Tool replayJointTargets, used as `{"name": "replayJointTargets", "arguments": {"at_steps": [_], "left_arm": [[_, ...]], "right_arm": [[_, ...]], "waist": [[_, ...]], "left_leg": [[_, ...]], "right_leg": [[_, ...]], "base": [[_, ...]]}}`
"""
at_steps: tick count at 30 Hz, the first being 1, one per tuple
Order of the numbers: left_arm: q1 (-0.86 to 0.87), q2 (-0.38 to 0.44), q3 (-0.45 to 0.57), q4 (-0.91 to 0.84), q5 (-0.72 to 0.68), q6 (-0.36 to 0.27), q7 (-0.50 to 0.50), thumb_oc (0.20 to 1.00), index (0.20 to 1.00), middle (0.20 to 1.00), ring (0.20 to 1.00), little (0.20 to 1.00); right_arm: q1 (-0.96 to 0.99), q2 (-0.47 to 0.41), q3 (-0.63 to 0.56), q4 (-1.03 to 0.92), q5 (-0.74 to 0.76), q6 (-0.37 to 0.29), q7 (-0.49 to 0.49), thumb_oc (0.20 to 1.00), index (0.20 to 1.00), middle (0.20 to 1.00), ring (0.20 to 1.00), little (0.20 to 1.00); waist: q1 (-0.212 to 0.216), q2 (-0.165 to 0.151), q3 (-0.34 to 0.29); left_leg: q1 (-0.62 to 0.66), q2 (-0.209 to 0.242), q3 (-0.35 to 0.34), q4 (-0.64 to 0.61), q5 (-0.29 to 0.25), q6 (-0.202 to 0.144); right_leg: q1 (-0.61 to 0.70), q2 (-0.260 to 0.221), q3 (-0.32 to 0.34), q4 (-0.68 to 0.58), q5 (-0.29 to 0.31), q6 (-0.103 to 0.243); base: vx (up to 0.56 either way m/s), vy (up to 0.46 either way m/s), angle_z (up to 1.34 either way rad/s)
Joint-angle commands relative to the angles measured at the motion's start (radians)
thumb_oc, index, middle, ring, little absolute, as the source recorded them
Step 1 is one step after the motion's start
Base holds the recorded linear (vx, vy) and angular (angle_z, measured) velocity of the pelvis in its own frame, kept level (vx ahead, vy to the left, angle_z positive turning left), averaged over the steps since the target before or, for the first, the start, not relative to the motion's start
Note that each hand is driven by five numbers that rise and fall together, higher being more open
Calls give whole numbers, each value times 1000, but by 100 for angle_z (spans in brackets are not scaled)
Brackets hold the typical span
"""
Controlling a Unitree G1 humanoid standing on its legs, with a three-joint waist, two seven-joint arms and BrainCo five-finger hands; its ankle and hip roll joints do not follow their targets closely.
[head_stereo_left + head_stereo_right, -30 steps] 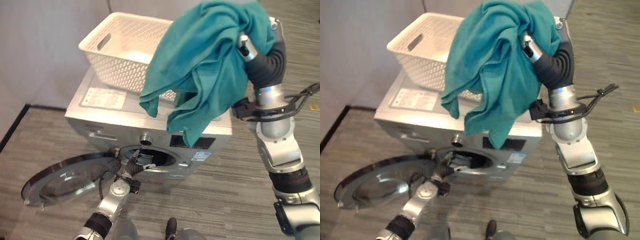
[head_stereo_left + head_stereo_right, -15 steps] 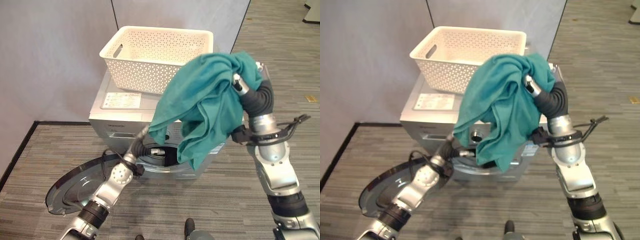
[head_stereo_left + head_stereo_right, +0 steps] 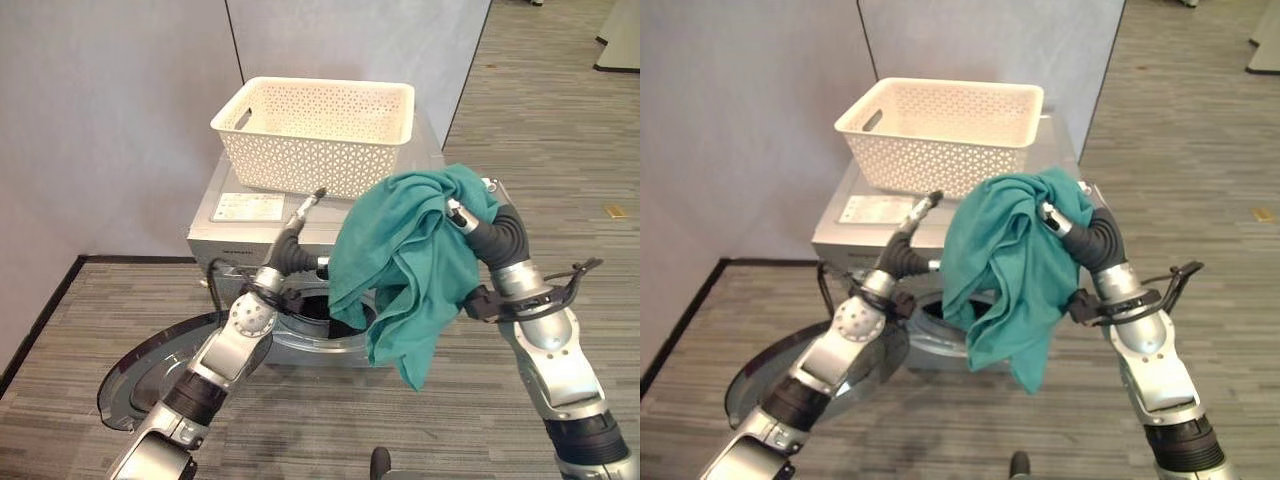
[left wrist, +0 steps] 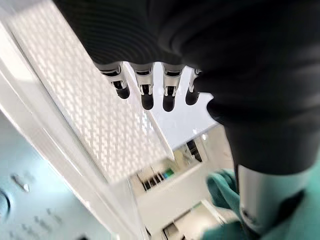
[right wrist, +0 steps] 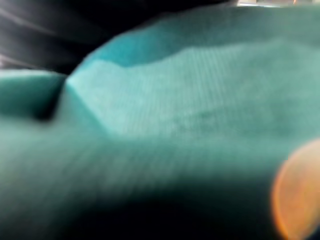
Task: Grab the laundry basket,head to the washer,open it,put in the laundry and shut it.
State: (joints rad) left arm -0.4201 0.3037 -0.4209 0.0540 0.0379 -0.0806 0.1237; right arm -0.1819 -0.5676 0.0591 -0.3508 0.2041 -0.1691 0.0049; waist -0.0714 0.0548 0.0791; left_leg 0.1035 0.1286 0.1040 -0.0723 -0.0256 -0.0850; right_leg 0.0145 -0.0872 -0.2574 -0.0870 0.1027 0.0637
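The teal cloth point(image 3: 412, 245) is hanging in long, loose folds point(image 3: 402, 325), so its loose end will hang out over the washer's rim when the robot pushes the bunched part in.
A white lattice laundry basket point(image 3: 320, 130) stands on top of the silver washer point(image 3: 240, 207). The washer's round door point(image 3: 150, 375) is swung open to the lower left, and the dark drum opening point(image 3: 312, 308) shows. My right hand point(image 3: 459, 214) is shut on a teal cloth point(image 3: 400, 260), which hangs in front of the opening's right side; the right wrist view shows that cloth point(image 5: 190, 115) from very close. My left hand point(image 3: 297, 222) is open above the opening, with straight fingers point(image 4: 146, 95) pointing up at the basket's wall point(image 4: 90, 115).
Grey partition walls point(image 3: 120, 100) stand close behind and left of the washer. A black floor strip point(image 3: 40, 315) runs along the left wall. The open door reaches out over the striped carpet at the front left.
The camera has pulled back. My left hand has come out of the drum opening and risen to the washer's top front. My right hand has lowered the teal cloth from basket height to the opening.
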Motion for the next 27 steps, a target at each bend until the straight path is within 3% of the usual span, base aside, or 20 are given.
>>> {"name": "replayJointTargets", "arguments": {"at_steps": [1, 10, 16, 27], "left_arm": [[-151, -21, -58, 112, -33, 3, -20, 1000, 1000, 1000, 1000, 1000], [-252, -137, -141, 234, -134, 23, -9, 1000, 1000, 1000, 1000, 1000], [-274, -197, -161, 242, -358, 38, -26, 1000, 1000, 1000, 1000, 1000], [-271, -158, -188, 191, -381, 54, -81, 1000, 1000, 1000, 1000, 1000]], "right_arm": [[-98, 3, -3, -39, 26, -16, -26, 200, 200, 200, 200, 200], [-155, 29, 95, 28, 16, 13, -42, 200, 200, 200, 200, 200], [-190, 69, 163, 89, 39, 42, -43, 200, 200, 200, 200, 200], [-181, 95, 170, 125, 72, 53, -48, 200, 200, 200, 200, 200]], "waist": [[-6, -56, -40], [1, -53, -37], [8, -42, -38], [14, -34, -42]], "left_leg": [[-20, 4, 14, 54, -46, 20], [-22, 3, -2, 51, -39, 19], [-22, 1, -12, 49, -32, 19], [-16, -2, -18, 46, -30, 19]], "right_leg": [[26, -64, 36, 111, -191, 55], [43, -65, 20, 107, -196, 51], [52, -68, 10, 104, -195, 50], [71, -72, -7, 100, -196, 48]], "base": [[-13, -23, 7], [-9, -17, 4], [-6, -4, 10], [10, 0, 6]]}}
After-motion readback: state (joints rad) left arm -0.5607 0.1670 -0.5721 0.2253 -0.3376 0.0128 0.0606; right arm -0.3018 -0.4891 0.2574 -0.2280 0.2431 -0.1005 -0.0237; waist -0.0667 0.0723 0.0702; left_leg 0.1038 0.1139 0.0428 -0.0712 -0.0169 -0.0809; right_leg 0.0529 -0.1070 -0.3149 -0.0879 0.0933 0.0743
